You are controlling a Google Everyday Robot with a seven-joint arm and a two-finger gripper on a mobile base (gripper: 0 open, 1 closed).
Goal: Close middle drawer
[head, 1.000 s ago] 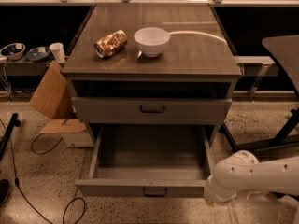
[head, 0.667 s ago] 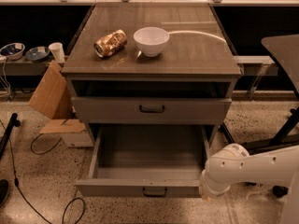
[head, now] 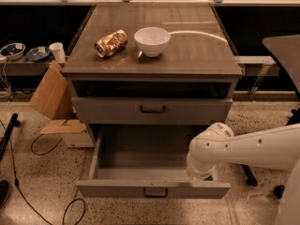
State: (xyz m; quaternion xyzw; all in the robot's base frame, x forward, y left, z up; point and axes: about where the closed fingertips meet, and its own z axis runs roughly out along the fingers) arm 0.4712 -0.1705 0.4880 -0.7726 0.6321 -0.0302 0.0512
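Note:
My gripper is hanging inside the middle drawer (head: 191, 177), behind its front. I should swing out past the drawer's side and go around to the drawer front's outer side (head: 212, 191).
The middle drawer (head: 152, 189) is pulled far out of the grey cabinet. It has a deep empty box, a low flat front and a small dark handle (head: 155, 192). My white arm (head: 243, 149) reaches in from the right. Its bent end hangs over the drawer's front right corner. The gripper (head: 201, 174) points down just inside the drawer front there, mostly hidden under the white wrist. Above, the taller-fronted drawer (head: 152, 109) with a wider handle sits nearly closed.
On the cabinet top (head: 197, 55) lie a crushed gold can (head: 111, 43) and a white bowl (head: 152, 41). Cardboard pieces (head: 50, 97) lean at the left by a shelf with bowls and a cup (head: 58, 52). Cables (head: 42, 146) run over the floor. A dark table (head: 286, 50) stands at the right.
My arm has moved left and back, from beside the drawer's right end to over its front right corner. The drawer has not visibly moved.

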